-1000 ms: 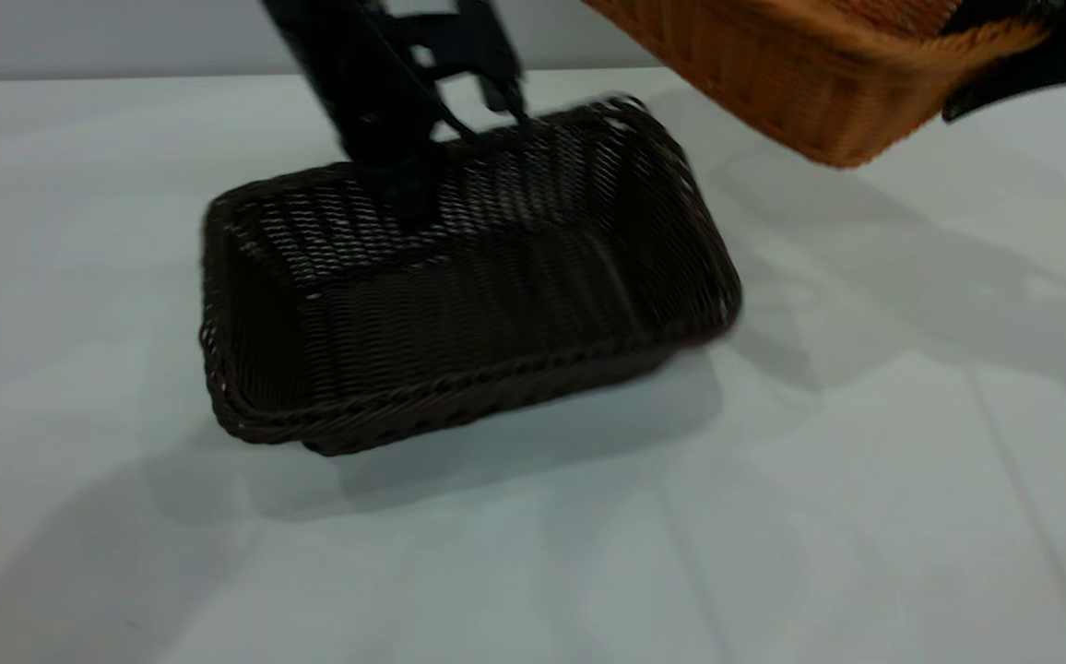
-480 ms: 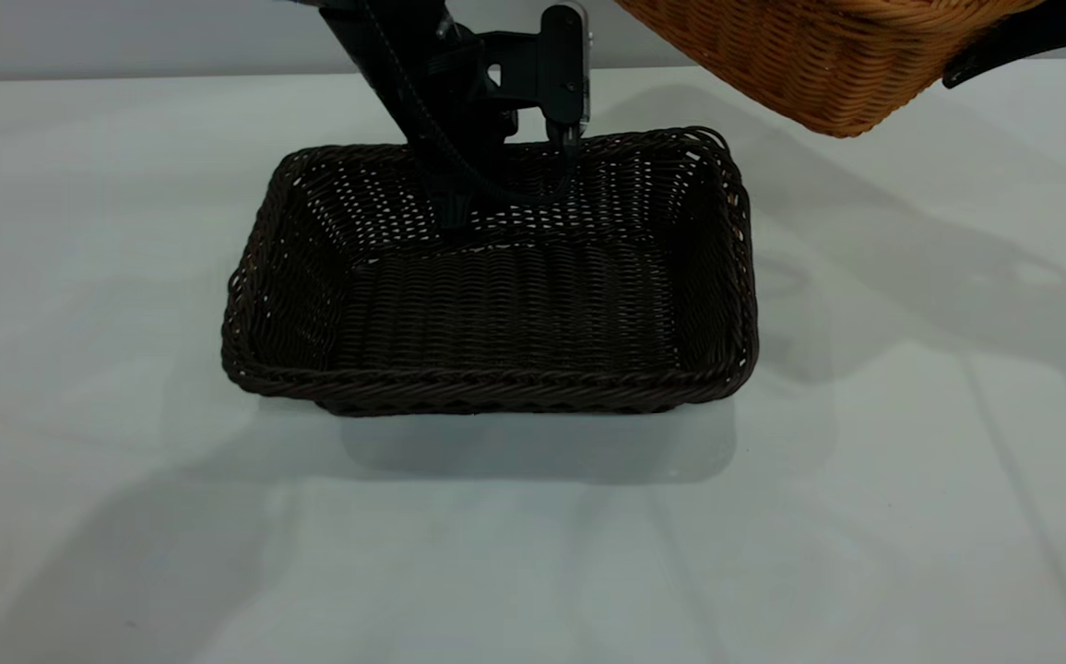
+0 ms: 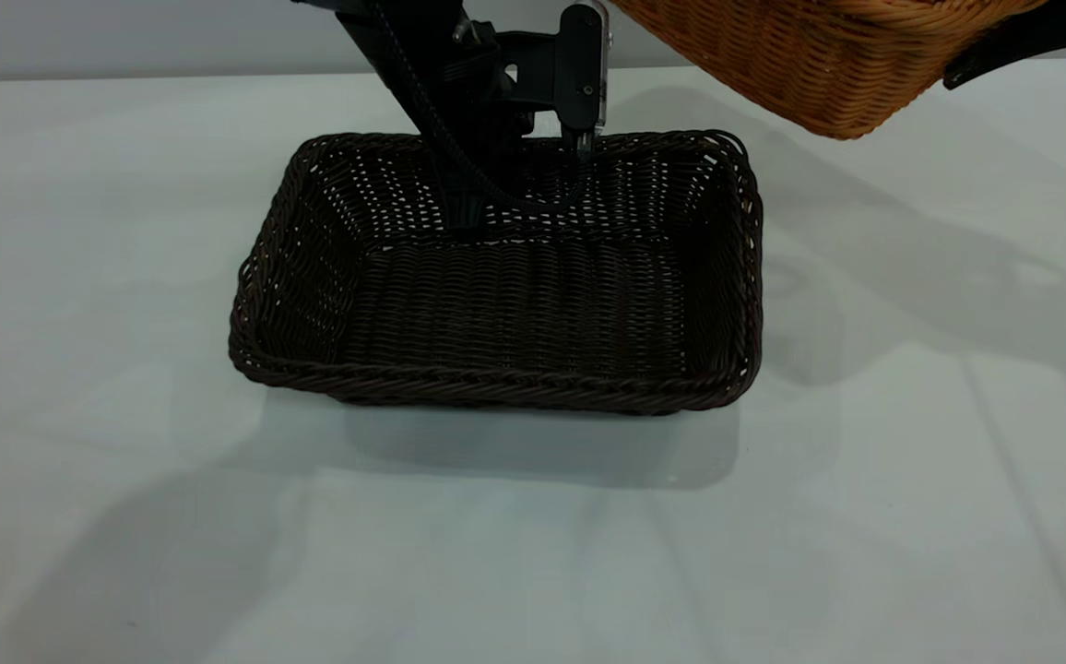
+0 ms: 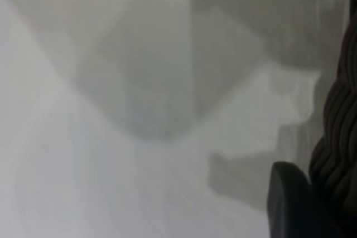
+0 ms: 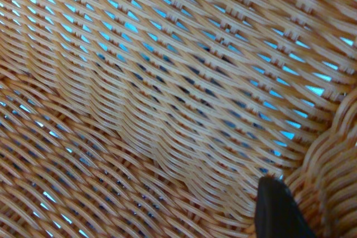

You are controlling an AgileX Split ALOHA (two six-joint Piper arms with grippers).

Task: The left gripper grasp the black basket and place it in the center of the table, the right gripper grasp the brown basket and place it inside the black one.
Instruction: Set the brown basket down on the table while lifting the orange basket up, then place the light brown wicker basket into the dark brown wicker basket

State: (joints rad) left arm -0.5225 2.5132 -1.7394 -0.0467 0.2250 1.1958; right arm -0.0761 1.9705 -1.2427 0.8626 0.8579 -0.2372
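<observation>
My left gripper is in the way of the opening at the black basket's far rim (image 3: 547,144). It should move back before my right gripper lowers the brown basket inside the black basket (image 3: 524,304).
The black basket (image 3: 515,304) is tilted near the middle of the table (image 3: 865,516), its far side held up off it. My left gripper (image 3: 522,183) is at its far rim with its fingers either side of the far wall, still holding it. In the left wrist view one finger (image 4: 287,202) lies against the braided rim (image 4: 337,132). The brown basket (image 3: 800,55) hangs tilted in the air at the upper right, above and beyond the black basket's far right corner. My right gripper (image 3: 1003,51) is shut on its rim. The right wrist view shows its weave (image 5: 167,93) and one finger (image 5: 276,210).
The pale table stretches bare to the left, right and front of the black basket. Shadows of the arms and the brown basket fall across it at the right and front left.
The black basket sat askew on the table, then turned straighter and slid slightly right with my left gripper. The brown basket rose a little and holds at the upper right.
</observation>
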